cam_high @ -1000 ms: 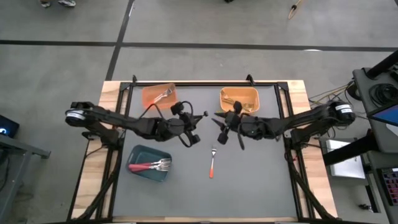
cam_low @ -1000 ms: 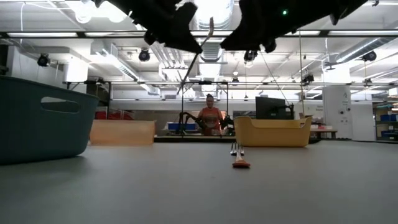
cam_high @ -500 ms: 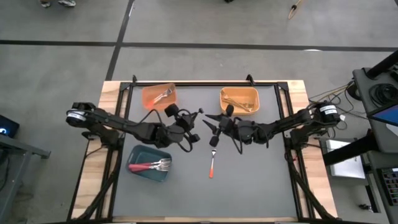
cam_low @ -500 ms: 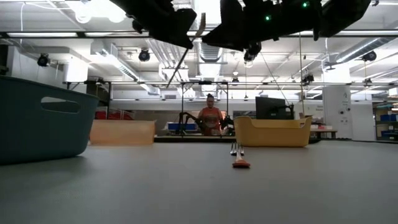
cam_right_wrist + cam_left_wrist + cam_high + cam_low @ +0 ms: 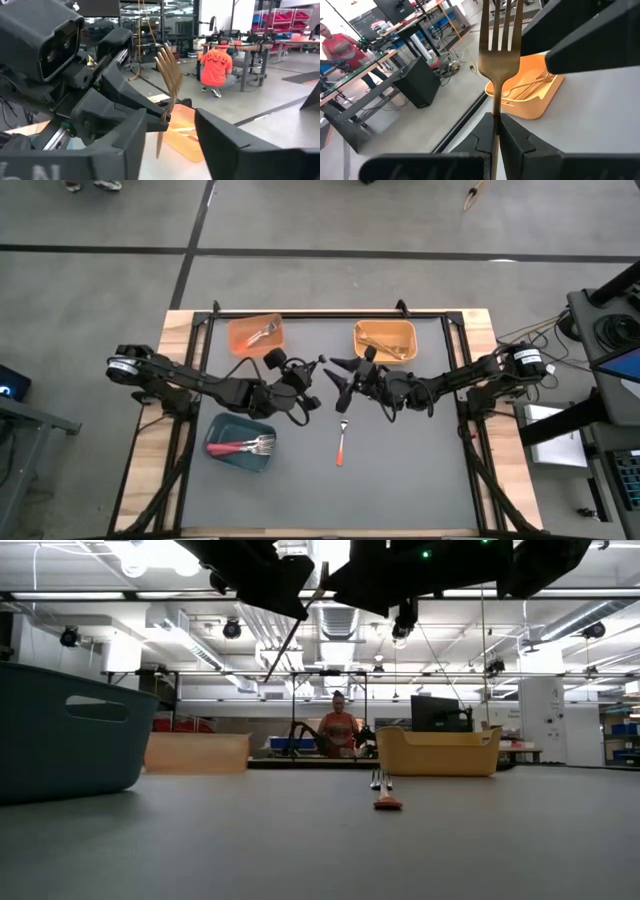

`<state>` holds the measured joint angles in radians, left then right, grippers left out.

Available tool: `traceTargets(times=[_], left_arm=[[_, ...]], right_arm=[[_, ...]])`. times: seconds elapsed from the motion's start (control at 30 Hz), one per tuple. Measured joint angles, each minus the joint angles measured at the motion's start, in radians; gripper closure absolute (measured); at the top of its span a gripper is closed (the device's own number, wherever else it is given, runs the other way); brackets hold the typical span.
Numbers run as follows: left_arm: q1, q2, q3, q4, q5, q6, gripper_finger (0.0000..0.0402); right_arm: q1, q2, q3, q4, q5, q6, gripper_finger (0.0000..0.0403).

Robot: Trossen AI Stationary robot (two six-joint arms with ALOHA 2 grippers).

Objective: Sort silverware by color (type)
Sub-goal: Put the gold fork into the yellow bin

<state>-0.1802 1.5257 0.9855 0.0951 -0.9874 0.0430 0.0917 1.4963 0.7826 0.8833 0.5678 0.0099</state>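
Next, I take the fork's head [image 5: 500, 62] with my right gripper, because my left gripper is holding the gold fork but the yellow-orange bin [image 5: 386, 340] is on my right gripper's side.
My left gripper [image 5: 312, 373] is shut on an all-gold fork [image 5: 499, 45], held high over the table's middle. My right gripper [image 5: 336, 380] faces it, open, with one finger on either side of the fork's tines [image 5: 168, 70] and apart from them. A fork with an orange handle [image 5: 341, 443] lies flat on the mat at mid-table, nearer the front edge. Red-handled forks [image 5: 243, 447] lie in the teal bin [image 5: 222, 427]. Gold forks [image 5: 382, 343] lie in the yellow-orange bin [image 5: 405, 328]. One fork [image 5: 262, 332] lies in the orange bin [image 5: 240, 335]. My left gripper pinches the gold fork's handle [image 5: 496, 114] between its two fingers, just below the neck. The fork is lifted clear. Its tines point up above the fingertips, and its handle end [image 5: 275, 668] slants down below the fingers.
The three bins stand on the grey mat: orange at the far left, yellow-orange at the far right, teal at the near left. The mat's near right part [image 5: 410, 470] is bare. A person [image 5: 337, 730] works in the room beyond the far edge.
My right gripper has moved toward the table's left, up to my left gripper, and has tipped up from slanting down to about level. My left gripper has swung a little toward the far edge, keeping the gold fork's tines pointing up.
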Motion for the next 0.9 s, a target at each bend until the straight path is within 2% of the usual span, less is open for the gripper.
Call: traceTargets(times=[0.2,0.37,0.6,0.73,0.9], left_arm=[[0.000,0.005,0.000,0.008,0.002,-0.021,0.0402],[0.000,0.005,0.000,0.059,0.037,-0.024,0.0402],[0.000,0.005,0.000,0.073,0.041,-0.026,0.0401],[0.000,0.005,0.000,0.128,0.094,-0.023,0.0401],[0.000,0.005,0.000,0.166,0.142,-0.001,0.0401]], right_arm=[[-0.012,0.000,0.015,0.029,0.000,-0.019,0.0187],[-0.014,0.000,0.058,0.013,0.000,-0.093,0.0173],[-0.015,0.000,0.078,0.007,0.000,-0.129,0.0172],[-0.022,0.000,0.078,0.004,0.008,-0.153,0.0177],[-0.027,0.000,0.078,0.004,0.010,-0.164,0.0225]])
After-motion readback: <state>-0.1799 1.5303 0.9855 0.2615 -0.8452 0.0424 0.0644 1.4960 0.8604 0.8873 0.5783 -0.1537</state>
